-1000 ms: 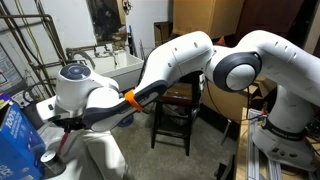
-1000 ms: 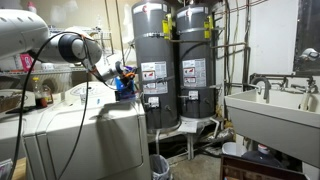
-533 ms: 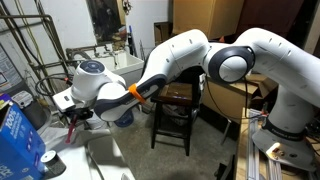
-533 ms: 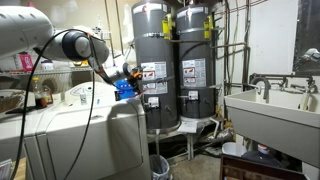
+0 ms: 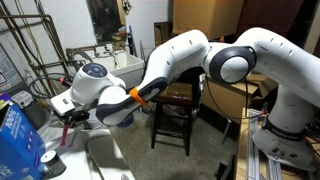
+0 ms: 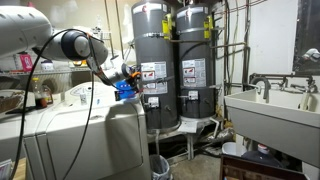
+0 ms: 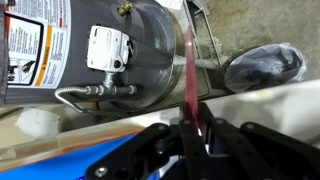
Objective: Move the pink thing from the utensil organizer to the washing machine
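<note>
The pink utensil is pointing out past the washing machine's edge (image 7: 226, 101), so the robot's gripper should swing back over the white top beside the blue box (image 5: 77, 160) before it lowers the utensil.
My gripper (image 7: 196, 125) is shut on a thin pink utensil (image 7: 189, 70), which sticks straight out from between the fingers. In an exterior view the gripper (image 5: 70, 116) holds the pink utensil (image 5: 63, 133) pointing down, a little above the white washing machine (image 5: 105, 157). The gripper (image 6: 124, 77) also shows over the far end of the washing machine (image 6: 70, 135). A white edge of the machine (image 7: 262, 104) shows in the wrist view. I cannot make out the utensil organizer.
A blue box (image 5: 14, 136) stands on the machine beside the gripper. Two grey water heaters (image 6: 160, 70) stand behind the machine, and a white utility sink (image 6: 272, 112) hangs opposite. A wooden stool (image 5: 175, 115) and pipes (image 5: 30, 40) are nearby.
The arm has lifted and shifted a little to the right with the pink utensil still in the gripper. Over the last half second it has moved a little to the right.
</note>
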Action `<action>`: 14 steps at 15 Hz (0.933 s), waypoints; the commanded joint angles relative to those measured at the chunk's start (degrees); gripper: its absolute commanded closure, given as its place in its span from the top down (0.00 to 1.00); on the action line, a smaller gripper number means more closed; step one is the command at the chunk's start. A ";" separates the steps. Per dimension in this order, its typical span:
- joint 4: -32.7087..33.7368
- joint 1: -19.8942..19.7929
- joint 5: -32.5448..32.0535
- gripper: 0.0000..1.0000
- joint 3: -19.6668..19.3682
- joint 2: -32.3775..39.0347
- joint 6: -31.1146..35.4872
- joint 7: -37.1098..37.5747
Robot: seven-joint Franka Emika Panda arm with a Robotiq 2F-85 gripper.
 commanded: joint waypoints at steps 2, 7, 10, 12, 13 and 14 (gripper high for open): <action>-5.06 1.00 -1.85 0.03 4.43 -3.91 4.64 -8.38; -11.61 8.07 -5.95 0.03 -2.57 -10.11 6.21 0.54; -14.66 11.29 -7.92 0.03 -6.52 -12.62 8.12 5.02; -15.27 11.97 -7.75 0.03 -7.70 -12.85 10.05 6.39; -15.35 12.10 -7.33 0.03 -8.13 -12.67 11.07 6.85; -14.98 12.07 -6.95 0.03 -8.90 -12.06 12.84 7.99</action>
